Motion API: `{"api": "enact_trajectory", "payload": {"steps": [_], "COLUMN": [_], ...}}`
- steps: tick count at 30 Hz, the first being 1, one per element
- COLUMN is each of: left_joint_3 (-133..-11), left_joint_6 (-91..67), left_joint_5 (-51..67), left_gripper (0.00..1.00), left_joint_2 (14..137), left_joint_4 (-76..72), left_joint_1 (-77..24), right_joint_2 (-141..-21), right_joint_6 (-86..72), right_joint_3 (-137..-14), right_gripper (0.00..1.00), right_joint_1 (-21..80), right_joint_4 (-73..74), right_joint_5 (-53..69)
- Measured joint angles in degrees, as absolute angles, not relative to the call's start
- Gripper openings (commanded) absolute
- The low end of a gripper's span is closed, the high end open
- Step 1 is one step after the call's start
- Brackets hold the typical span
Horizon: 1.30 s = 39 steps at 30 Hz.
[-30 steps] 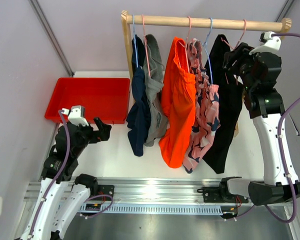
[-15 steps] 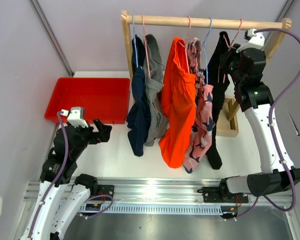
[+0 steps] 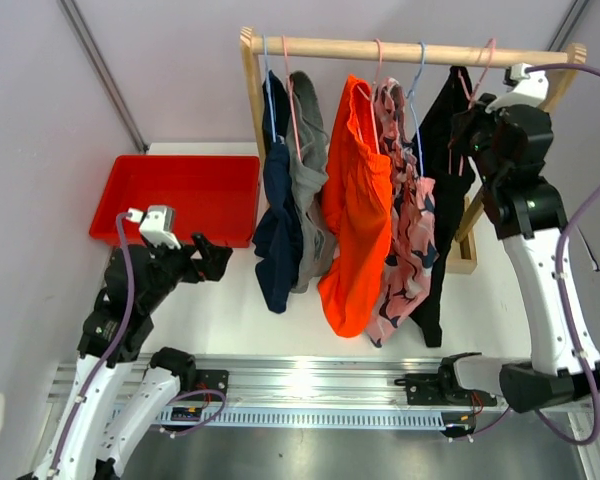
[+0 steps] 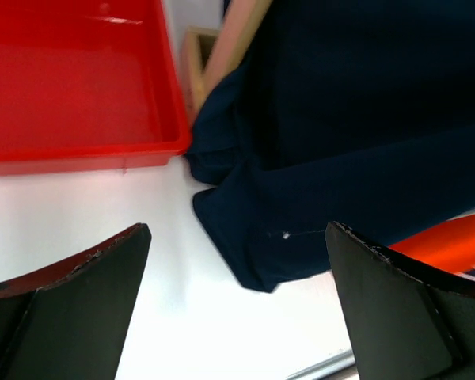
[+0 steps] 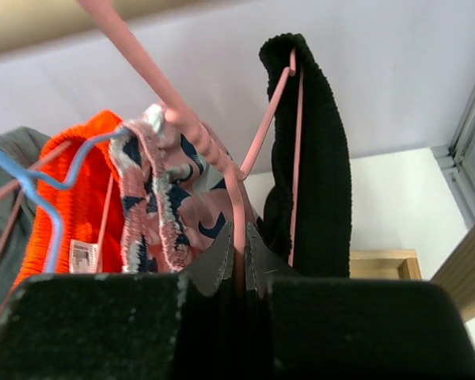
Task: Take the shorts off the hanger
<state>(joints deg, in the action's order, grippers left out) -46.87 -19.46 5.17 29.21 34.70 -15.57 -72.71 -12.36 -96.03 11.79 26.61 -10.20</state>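
Note:
My right gripper is holding the pink hanger of the black shorts (image 3: 483,68). My left gripper keeps going to their low free hem (image 3: 429,332) and closes there.
Several shorts hang on wire hangers from a wooden rail (image 3: 410,48): navy (image 3: 278,225), grey (image 3: 310,190), orange (image 3: 355,220), pink patterned (image 3: 405,250) and black (image 3: 445,200). My right gripper (image 5: 239,245) is high at the rail's right end, shut on the pink hanger (image 5: 214,150) that carries the black shorts (image 5: 317,158). In the top view this gripper (image 3: 467,130) presses against the black cloth. My left gripper (image 4: 237,293) stands open low over the table, empty, facing the navy shorts (image 4: 340,142) hem.
A red tray (image 3: 180,195) sits at the back left of the table, next to the rack's left post. The rack's wooden foot (image 3: 467,250) lies behind the black shorts on the right. A blue hanger (image 5: 39,190) holds the patterned pair.
My right gripper has closed on the pink hanger and shifted along the rail; the black shorts swung and hang narrower. The left arm crept slightly toward the navy shorts.

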Motion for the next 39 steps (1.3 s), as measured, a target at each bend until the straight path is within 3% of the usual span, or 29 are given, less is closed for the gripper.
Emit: {"api": "enact_trajectory", "payload": {"steps": [5,13,23,28,39], "left_joint_3": [-59.0,-85.6,-88.8,-88.9,-92.2], "left_joint_6": [-19.0,-12.3,-9.4,-9.4,-9.3], "left_joint_5": [7.6,-4.8,-11.8,-11.9,-14.0], "left_gripper": [0.99,0.99,0.99,0.99,0.99], "left_joint_2": [37.9,60.8,80.1,86.4,94.1], "left_joint_4": [32.3,29.7,18.9,15.0,8.1], "left_joint_1": [-23.3,-55.0,-81.3,-86.4,-86.9], "right_joint_2": [-64.8,-50.9,-50.1,-52.8,-53.8], "right_joint_6": [-12.4,-12.7,-17.6,-20.6,-24.7], "right_joint_3": [-95.9,-91.4,-84.8,-86.5,-91.0], "right_gripper": [0.0,0.0,0.0,0.0,0.0], "right_joint_1": [12.6,13.3,13.4,13.4,13.5], "right_joint_4": [29.7,33.4,41.4,46.4,52.9], "right_joint_5": [-11.9,-17.8,-26.0,-28.3,-27.9]}}
